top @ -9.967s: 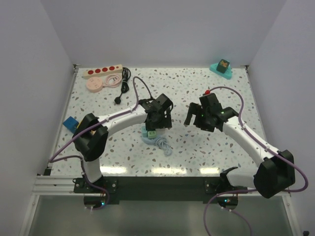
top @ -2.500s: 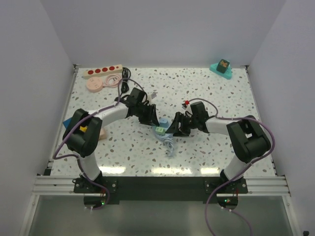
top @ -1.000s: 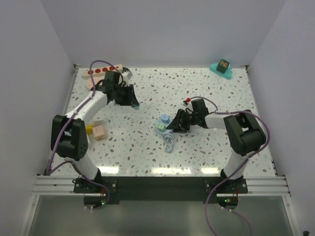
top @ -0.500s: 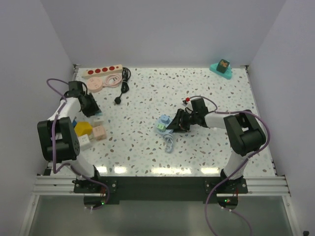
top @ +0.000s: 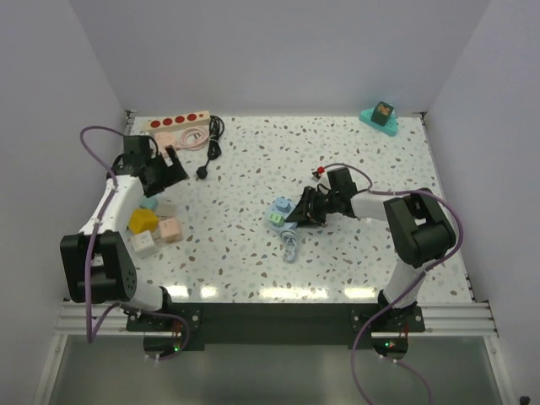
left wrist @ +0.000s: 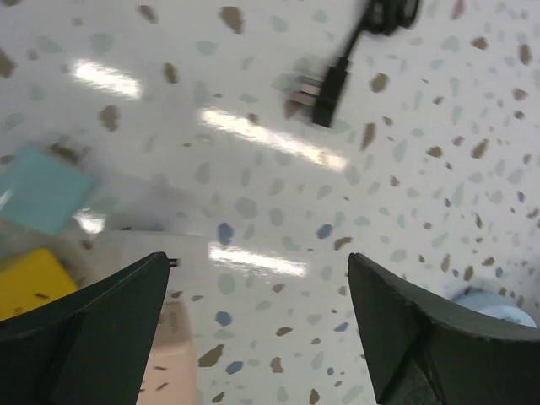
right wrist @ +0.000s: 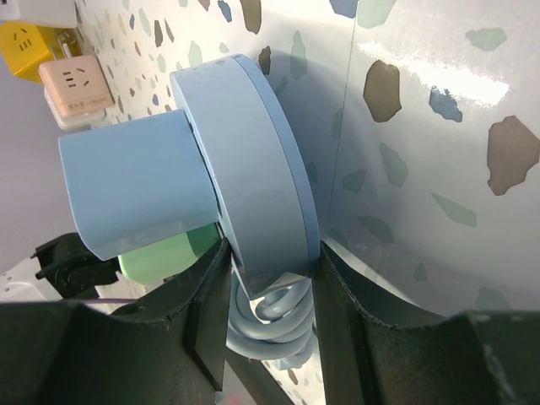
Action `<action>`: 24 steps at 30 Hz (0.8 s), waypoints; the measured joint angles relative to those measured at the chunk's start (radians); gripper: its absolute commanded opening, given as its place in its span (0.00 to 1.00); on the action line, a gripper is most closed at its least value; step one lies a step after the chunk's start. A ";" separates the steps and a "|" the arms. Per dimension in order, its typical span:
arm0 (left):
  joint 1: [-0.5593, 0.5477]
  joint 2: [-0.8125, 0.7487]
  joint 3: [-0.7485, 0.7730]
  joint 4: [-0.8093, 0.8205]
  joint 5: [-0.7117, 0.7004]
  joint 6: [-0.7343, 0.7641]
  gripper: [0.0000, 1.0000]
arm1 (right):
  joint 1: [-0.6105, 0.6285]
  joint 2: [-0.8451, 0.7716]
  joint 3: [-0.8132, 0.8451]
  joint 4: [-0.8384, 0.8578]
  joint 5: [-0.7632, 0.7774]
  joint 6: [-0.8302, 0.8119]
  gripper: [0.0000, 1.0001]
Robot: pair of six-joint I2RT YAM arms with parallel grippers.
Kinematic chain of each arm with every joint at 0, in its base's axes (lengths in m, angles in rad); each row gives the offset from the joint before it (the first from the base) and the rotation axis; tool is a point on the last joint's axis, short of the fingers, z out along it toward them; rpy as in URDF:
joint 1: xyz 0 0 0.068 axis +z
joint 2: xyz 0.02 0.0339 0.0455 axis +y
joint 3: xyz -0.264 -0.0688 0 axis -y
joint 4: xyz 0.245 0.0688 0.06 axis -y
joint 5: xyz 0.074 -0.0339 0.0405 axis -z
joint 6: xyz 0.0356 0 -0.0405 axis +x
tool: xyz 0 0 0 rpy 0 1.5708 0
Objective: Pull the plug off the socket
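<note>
The blue cube (top: 283, 204) is free because my right gripper is holding the disc's rim (right wrist: 261, 181), so my left gripper should keep moving over until it grips the blue cube.
A small black plug (top: 202, 173) (left wrist: 327, 89) lies loose on the table, its cord running back to the cream socket strip (top: 175, 123) at the far left. My left gripper (top: 171, 171) (left wrist: 257, 270) hovers open just left of the plug, with nothing between its fingers. Near the table's middle, my right gripper (top: 297, 213) (right wrist: 270, 261) is shut on the rim of a light-blue round disc (top: 279, 205) (right wrist: 253, 160). A blue cube (right wrist: 135, 181) and a green cube (right wrist: 160, 253) stick out of the disc's face.
Yellow (top: 142, 219), pink (top: 170, 228), white (top: 143, 244) and teal (top: 150, 202) cubes sit together at the left below my left gripper. A coiled light-blue cable (top: 289, 245) trails from the disc. A thin pink cable (top: 192, 139) lies by the strip. A teal stand (top: 381, 116) is at the back right.
My left arm swung from the middle of the table to the cubes, left a teal cube there, then opened and rose toward the black plug. The right arm came down and closed on the disc.
</note>
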 measured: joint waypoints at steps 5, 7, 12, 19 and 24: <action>-0.225 0.005 0.026 0.049 0.117 0.027 1.00 | 0.000 0.000 0.008 -0.011 -0.003 -0.011 0.00; -0.330 0.032 0.026 0.077 0.169 0.037 1.00 | 0.000 0.000 0.010 -0.015 -0.003 -0.014 0.00; -0.520 0.142 0.057 0.104 0.239 0.051 1.00 | 0.000 0.000 0.012 -0.021 -0.007 -0.019 0.00; -0.700 0.233 0.148 0.151 0.239 0.060 1.00 | 0.001 0.000 0.012 -0.022 -0.010 -0.022 0.00; -0.747 0.289 0.211 0.178 0.233 0.068 1.00 | 0.001 0.000 0.012 -0.022 -0.010 -0.021 0.00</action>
